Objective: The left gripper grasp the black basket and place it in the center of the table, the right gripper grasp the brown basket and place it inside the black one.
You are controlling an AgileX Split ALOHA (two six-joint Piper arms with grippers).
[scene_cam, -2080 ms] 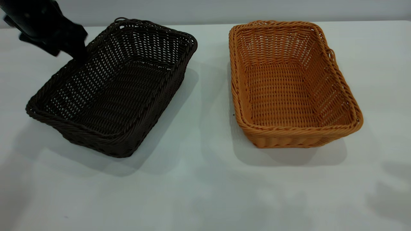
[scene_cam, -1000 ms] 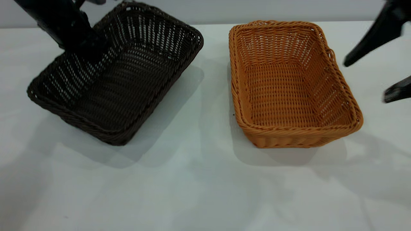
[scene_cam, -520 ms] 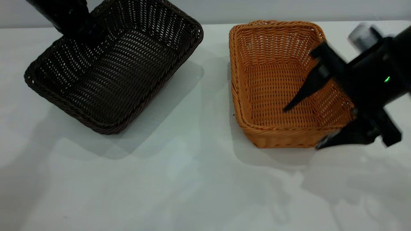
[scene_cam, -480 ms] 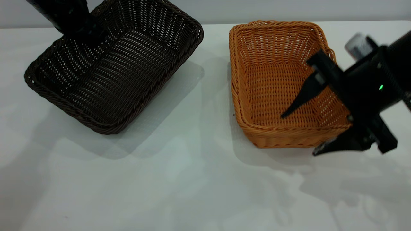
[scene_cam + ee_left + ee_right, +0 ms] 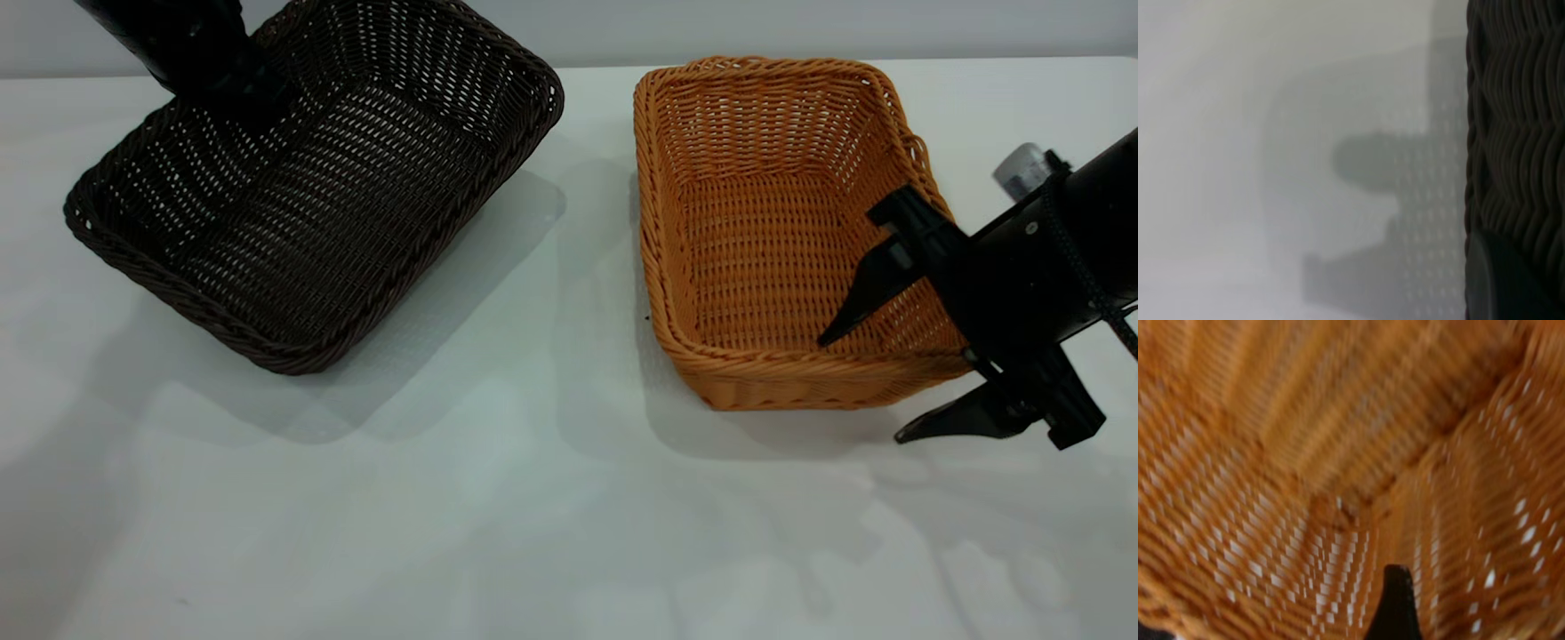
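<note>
The black basket needs the center, but the brown basket reaches into it. My right gripper should take hold of the brown basket's near corner (image 5: 947, 364) and lift the brown basket out of the way first.
The black basket (image 5: 311, 187) is lifted off the table (image 5: 533, 516) at the left and tilted, its shadow beneath it. My left gripper (image 5: 222, 84), a dark bulk, holds its far left rim; in the left wrist view one finger (image 5: 1495, 283) lies against the basket's dark weave (image 5: 1515, 133). The brown basket (image 5: 765, 249) rests on the table at the right. My right gripper (image 5: 861, 391) is open and straddles its near right corner, one finger inside, one outside. The right wrist view shows the basket's inside (image 5: 1305, 453) and one fingertip (image 5: 1395, 600).
A small loop (image 5: 916, 147) sticks out of the brown basket's right rim. Bare tabletop lies between the two baskets and along the whole front. A pale wall runs behind the table's far edge.
The left gripper has lifted and tilted the black basket off the table. The right gripper came in from the right, open, to the brown basket's near right corner and has sunk much lower.
</note>
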